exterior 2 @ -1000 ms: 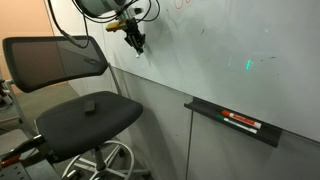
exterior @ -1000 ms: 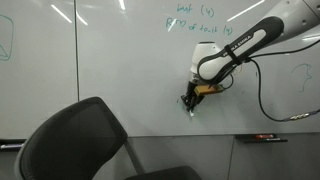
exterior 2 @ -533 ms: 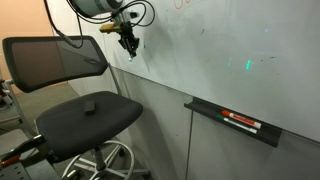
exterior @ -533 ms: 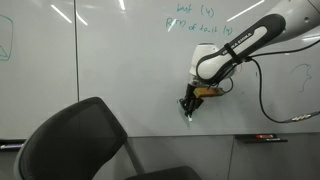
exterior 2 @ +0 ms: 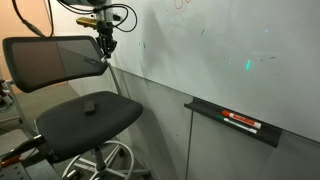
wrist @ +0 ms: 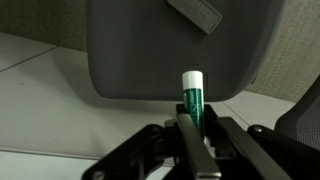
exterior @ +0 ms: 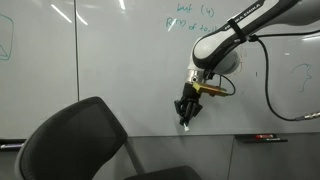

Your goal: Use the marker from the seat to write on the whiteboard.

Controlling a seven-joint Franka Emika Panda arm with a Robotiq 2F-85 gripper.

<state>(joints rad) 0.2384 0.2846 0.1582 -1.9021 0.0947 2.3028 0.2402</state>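
The marker's white end [wrist: 193,79] points down over the seat and is clear of the whiteboard. My gripper should tilt and swing toward the board's lower part [exterior 2: 140,52] before it writes.
My gripper [exterior: 186,108] is shut on the marker [wrist: 191,95], a slim green pen with a white end that sticks out past the fingers [wrist: 192,124]. The gripper hangs just off the whiteboard [exterior: 100,70], at the board's lower part, near its left edge in an exterior view [exterior 2: 104,42]. The whiteboard [exterior 2: 220,50] carries teal-green handwriting near the top. The seat, a black office chair [exterior: 75,145], stands below and in front; its backrest [exterior 2: 50,62] is beside the gripper. The wrist view looks down on the seat pan [wrist: 150,60].
A small dark block [exterior 2: 90,107] lies on the seat pan, also in the wrist view [wrist: 195,12]. A black tray [exterior 2: 205,108] on the board's lower edge holds red-and-dark items [exterior 2: 240,122]. A black cable loops from the arm [exterior: 262,95].
The gripper with the marker has drawn back from the whiteboard and shifted toward the chair's backrest; the arm's elbow has risen.
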